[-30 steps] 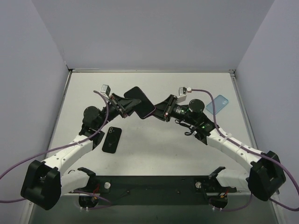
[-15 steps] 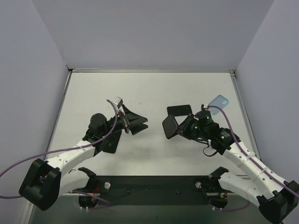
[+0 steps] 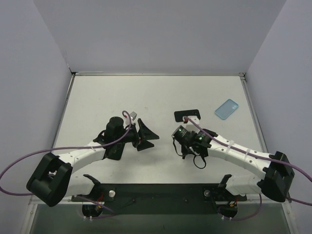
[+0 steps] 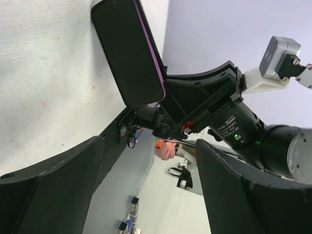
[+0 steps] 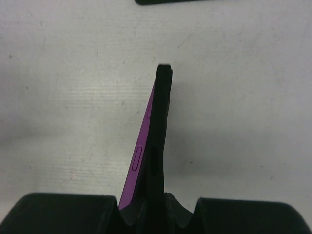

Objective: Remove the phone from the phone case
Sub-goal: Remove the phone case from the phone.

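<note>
My left gripper should keep moving toward the phone's loose end (image 4: pixel 145 99) until its fingers are on both sides of it, because the purple-edged phone splays (image 5: pixel 142 181) away from the black phone case.
My right gripper (image 5: pixel 156 202) is shut on the black phone case (image 5: pixel 162 112), held edge-on above the table. The purple-edged phone (image 5: pixel 140 158) sits in the case and splays away from it near the fingers. In the left wrist view the phone's dark screen (image 4: pixel 127 53) faces me, with the case (image 4: pixel 207 87) bowed behind it. In the top view the right gripper (image 3: pixel 180 129) is at mid table. My left gripper (image 3: pixel 146 136) is just left of it, open and holding nothing, clear of the phone.
A flat black rectangle (image 3: pixel 186 115) lies on the table just behind the right gripper; its edge (image 5: pixel 163 1) also shows. A light blue case (image 3: pixel 226 108) lies at the back right. Grey walls enclose the table on three sides.
A second ago both grippers held the cased phone together farther back. The left gripper has let go, opened and moved nearer the front and a little right. The right arm has carried the phone down and nearer.
</note>
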Controlling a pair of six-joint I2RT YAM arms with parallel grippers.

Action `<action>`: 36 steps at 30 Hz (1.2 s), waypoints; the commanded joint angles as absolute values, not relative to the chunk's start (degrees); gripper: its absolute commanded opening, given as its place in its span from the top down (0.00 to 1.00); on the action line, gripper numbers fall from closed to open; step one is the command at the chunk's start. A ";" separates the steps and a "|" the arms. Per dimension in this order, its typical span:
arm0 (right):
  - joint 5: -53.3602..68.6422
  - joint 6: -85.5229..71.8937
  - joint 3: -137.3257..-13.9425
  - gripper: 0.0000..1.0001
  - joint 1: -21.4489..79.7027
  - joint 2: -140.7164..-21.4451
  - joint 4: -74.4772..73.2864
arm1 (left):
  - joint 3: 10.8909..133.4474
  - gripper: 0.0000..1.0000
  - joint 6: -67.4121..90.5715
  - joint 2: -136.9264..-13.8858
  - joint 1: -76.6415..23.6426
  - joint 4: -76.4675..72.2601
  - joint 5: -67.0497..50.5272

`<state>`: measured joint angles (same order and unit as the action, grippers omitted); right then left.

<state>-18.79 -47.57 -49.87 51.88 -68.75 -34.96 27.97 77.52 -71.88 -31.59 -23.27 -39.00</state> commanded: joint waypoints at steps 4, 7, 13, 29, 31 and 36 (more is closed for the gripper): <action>-25.67 -45.53 -54.58 1.00 59.14 -80.49 -35.60 | 31.73 0.11 69.88 -74.97 -33.66 -16.78 -37.00; -22.07 -44.56 -53.44 1.00 59.59 -82.52 -31.56 | 30.50 0.07 68.65 -78.39 -34.98 -21.00 -36.39; -16.53 -43.24 -50.19 1.00 59.59 -82.88 -24.62 | 26.64 0.06 72.33 -90.43 -36.91 -40.58 -38.49; -8.18 -42.01 -47.64 1.00 57.83 -83.23 -18.20 | 30.85 0.15 69.80 -97.29 -41.92 -46.68 -35.33; -7.74 -41.92 -47.73 1.00 57.74 -83.67 -17.76 | 32.16 0.15 68.56 -97.21 -42.19 -43.87 -34.63; -4.32 -41.84 -46.85 1.00 57.04 -84.02 -15.56 | 35.15 0.20 63.46 -97.03 -42.89 -33.24 -32.09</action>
